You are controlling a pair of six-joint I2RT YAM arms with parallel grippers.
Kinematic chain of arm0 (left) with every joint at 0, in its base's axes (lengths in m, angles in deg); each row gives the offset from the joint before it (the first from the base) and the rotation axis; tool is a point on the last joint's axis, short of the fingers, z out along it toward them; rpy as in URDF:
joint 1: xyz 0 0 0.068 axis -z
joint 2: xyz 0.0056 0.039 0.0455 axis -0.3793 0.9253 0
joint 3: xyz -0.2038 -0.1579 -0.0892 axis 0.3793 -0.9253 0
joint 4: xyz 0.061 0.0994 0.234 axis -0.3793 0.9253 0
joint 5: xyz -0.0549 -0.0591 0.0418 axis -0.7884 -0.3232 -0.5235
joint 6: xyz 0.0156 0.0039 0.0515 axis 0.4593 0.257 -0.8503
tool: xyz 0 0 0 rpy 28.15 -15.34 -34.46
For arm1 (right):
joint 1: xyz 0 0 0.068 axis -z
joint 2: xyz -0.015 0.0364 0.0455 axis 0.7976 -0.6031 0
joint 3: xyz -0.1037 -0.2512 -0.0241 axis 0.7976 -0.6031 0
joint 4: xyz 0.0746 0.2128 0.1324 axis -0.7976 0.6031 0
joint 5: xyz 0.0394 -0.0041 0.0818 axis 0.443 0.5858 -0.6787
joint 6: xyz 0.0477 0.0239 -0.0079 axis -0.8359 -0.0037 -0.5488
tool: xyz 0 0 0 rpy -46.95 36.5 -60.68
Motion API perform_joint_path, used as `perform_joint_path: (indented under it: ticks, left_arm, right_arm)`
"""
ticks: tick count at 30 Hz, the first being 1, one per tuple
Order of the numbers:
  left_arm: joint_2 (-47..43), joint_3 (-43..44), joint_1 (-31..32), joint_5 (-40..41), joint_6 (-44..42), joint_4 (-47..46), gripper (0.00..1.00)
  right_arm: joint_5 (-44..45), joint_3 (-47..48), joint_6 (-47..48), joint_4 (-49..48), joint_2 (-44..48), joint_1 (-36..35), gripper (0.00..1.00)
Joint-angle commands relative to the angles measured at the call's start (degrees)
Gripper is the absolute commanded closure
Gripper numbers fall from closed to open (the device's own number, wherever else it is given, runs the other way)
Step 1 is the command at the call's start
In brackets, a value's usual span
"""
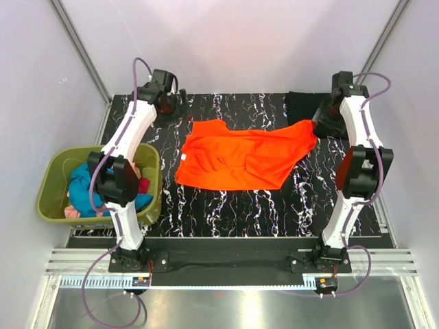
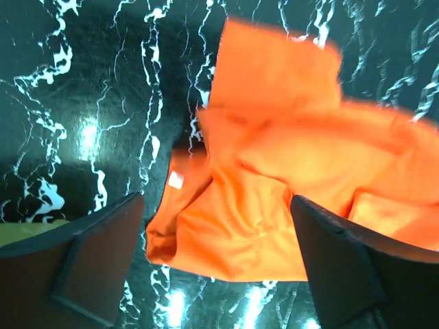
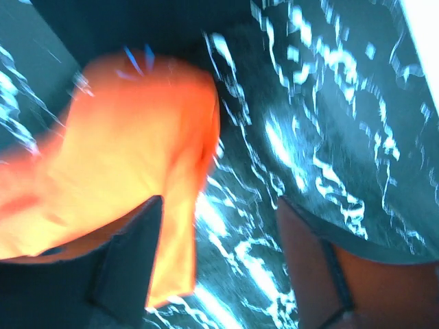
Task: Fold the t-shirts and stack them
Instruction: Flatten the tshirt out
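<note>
A white tag (image 1: pixel 183 157) sticks out a little next to the crumpled fold (image 1: pixel 197 160) of the orange t-shirt, so I should expect the neck opening to be hidden under that fold.
A bright orange t-shirt (image 1: pixel 243 156) lies crumpled and partly spread on the black marbled table (image 1: pixel 226 205). My left gripper (image 1: pixel 177 108) hovers at the shirt's far left corner. In the left wrist view it (image 2: pixel 216 264) is open, with orange cloth (image 2: pixel 274 205) lying below the wide gap and touching neither finger. My right gripper (image 1: pixel 321 125) is at the shirt's far right tip. In the right wrist view it (image 3: pixel 219 271) is open, with the orange tip (image 3: pixel 123 171) beside its left finger (image 3: pixel 116 274). A black t-shirt (image 1: pixel 305 104) lies at the back right.
An olive-green basket (image 1: pixel 49 184) stands at the table's left edge beside the left arm, holding teal (image 1: pixel 81 192), pink and red shirts. Grey walls and metal frame posts enclose the table on three sides.
</note>
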Motion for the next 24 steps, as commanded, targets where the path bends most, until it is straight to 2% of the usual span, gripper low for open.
perform_joint_path:
  ticks: [1, 3, 4, 5, 6, 7, 8, 10, 11, 14, 15, 17, 18, 24]
  left_arm:
    - [-0.9, -1.8, 3.4, 4.0, -3.0, 6.0, 0.03]
    - [-6.3, -7.2, 5.7, 5.3, -2.7, 4.4, 0.06]
    - [-8.2, -13.7, 6.4, 5.1, -2.5, 1.9, 0.11]
    - [-10.6, -16.6, 7.6, 4.6, -2.2, 0.4, 0.14]
    - [-14.4, -22.9, 8.3, 2.7, -1.8, -3.1, 0.20]
    - [-16.1, -25.4, 8.3, 1.3, -1.6, -4.5, 0.20]
    - [-17.5, -28.2, 8.4, -0.1, -1.3, -6.1, 0.27]
    - [-19.0, -31.1, 8.3, -2.6, -0.5, -8.2, 0.37]
    - [-19.1, -31.9, 8.3, -2.7, -0.3, -7.8, 0.44]
    - [-18.0, -31.2, 8.3, -2.7, -0.6, -7.0, 0.44]
    - [-17.6, -30.7, 8.3, -2.7, -0.8, -7.1, 0.45]
    - [-15.7, -28.7, 8.3, -2.8, -1.0, -6.6, 0.45]
    - [-14.9, -28.0, 8.3, -2.4, -1.1, -6.3, 0.45]
    - [-5.5, -21.1, 7.8, 2.2, -0.6, -4.4, 0.41]
  right_arm:
    - [-1.4, -4.2, 1.9, 7.1, 5.2, -1.3, 0.22]
    - [-0.1, -13.6, 2.4, 3.5, 10.0, -3.8, 0.21]
    - [1.8, -16.4, 2.7, 2.4, 14.2, -5.4, 0.21]
    - [1.8, -19.1, 2.8, 0.1, 15.9, -9.1, 0.22]
    - [-0.9, -23.8, 2.7, -3.8, 18.5, -12.7, 0.26]
    - [-3.2, -26.3, 2.5, -3.8, 19.3, -12.7, 0.26]
    - [-5.8, -28.3, 2.0, -8.8, 19.6, -14.2, 0.35]
    - [-11.1, -30.1, -0.9, -11.7, 16.0, -18.3, 0.49]
    - [-12.4, -29.3, -1.8, -12.7, 13.9, -19.7, 0.51]
    - [-13.0, -21.6, -2.0, -12.6, 4.0, -25.4, 0.44]
    - [-13.0, -17.0, -1.9, -12.4, 1.5, -26.4, 0.37]
    - [-11.8, -11.5, -2.8, -9.3, -5.9, -28.4, 0.34]
    - [-10.8, -6.4, -3.4, -8.4, -8.1, -28.8, 0.32]
    - [-8.4, 9.5, -3.9, -2.0, -20.4, -30.5, 0.34]
